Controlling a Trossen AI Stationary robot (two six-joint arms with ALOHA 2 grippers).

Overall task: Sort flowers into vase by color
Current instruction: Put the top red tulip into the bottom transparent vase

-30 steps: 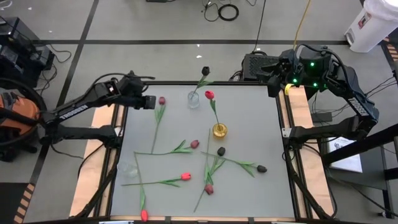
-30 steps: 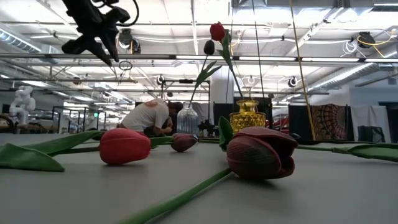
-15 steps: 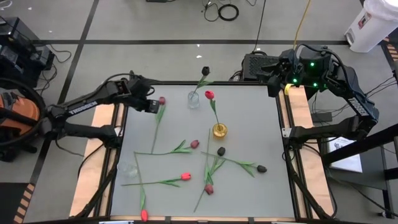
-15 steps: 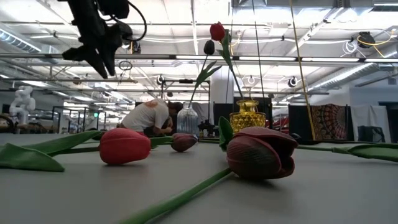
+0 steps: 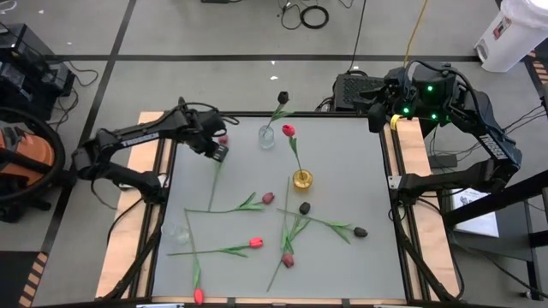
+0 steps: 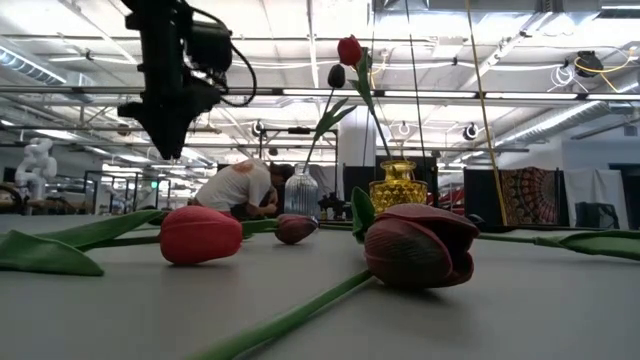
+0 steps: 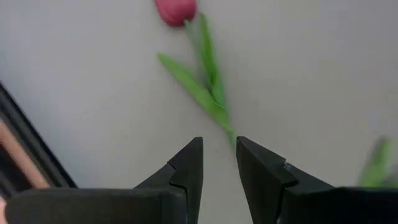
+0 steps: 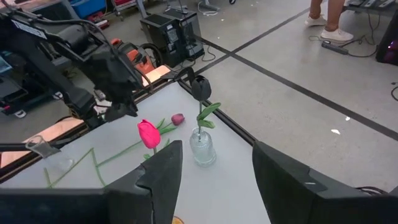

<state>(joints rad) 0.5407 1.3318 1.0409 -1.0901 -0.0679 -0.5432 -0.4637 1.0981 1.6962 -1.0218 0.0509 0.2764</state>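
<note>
The fingers of my left gripper are over the stem [image 7: 232, 137] below the leaves. Next, I move toward the pink-red head and come down around the stem [image 7: 213, 87] among the leaves.
My left gripper [image 5: 218, 153] hangs open and points down above the far left of the table. It is over the green stem [image 7: 211, 93] of a tulip that lies flat, its pink-red head [image 5: 223, 138] toward the far edge. The fingertips [image 7: 217, 149] stand above the stem without touching it. In the low view this gripper [image 6: 165, 145] is well above the table. A black tulip [image 5: 282, 97] stands in a clear vase [image 5: 266, 137], a red one [image 5: 288, 130] in a gold vase [image 5: 302, 180]. Several more tulips [image 5: 257, 243] lie on the table. My right gripper [image 8: 214, 162] waits open, high over the far right corner.
A small clear glass [image 5: 175, 231] stands near the table's left edge. Loose tulips with dark heads [image 5: 304, 208] and maroon heads [image 5: 268, 198] lie crossed near the middle and front. A person crouches in the room behind the table [image 6: 240, 188].
My left gripper has come down and moved a little toward the table's near right, over the lying tulip's stem. It has tipped from a downward slant to pointing almost straight down. Its fingers show no change of gap. The flowers have not moved.
</note>
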